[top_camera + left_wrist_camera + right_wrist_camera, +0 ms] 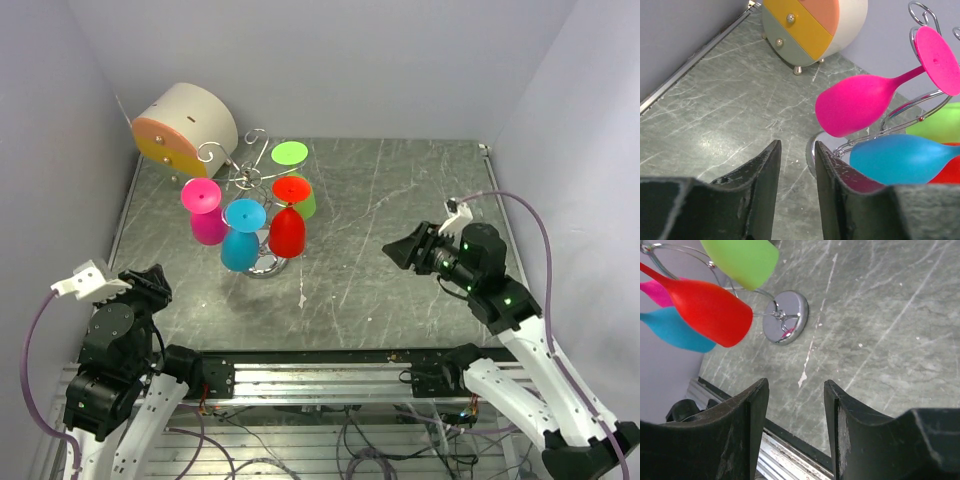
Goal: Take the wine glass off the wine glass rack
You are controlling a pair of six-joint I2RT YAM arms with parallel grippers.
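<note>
My open right gripper keeps moving to the green glass's foot [290,153] until its rim [305,155] is between my fingers, because the way there is clear.
The silver wire wine glass rack [243,170] stands at the back left of the table on a round shiny base [785,317]. Several plastic wine glasses hang upside down from its hooks: pink [207,215], blue [241,238], red [288,222] and green [296,172]. My left gripper [152,284] is open and empty, high at the near left, with the pink glass [860,102] and the blue glass [900,157] ahead to its right. My right gripper [398,250] is open and empty, right of the rack, pointing toward the red glass [705,310] and the green glass [745,260].
A beige cylinder with an orange face and small drawers [185,125] lies at the back left corner, just behind the rack; it also shows in the left wrist view [810,25]. Walls close in the table on the left, back and right. A metal rail [330,375] runs along the near edge.
</note>
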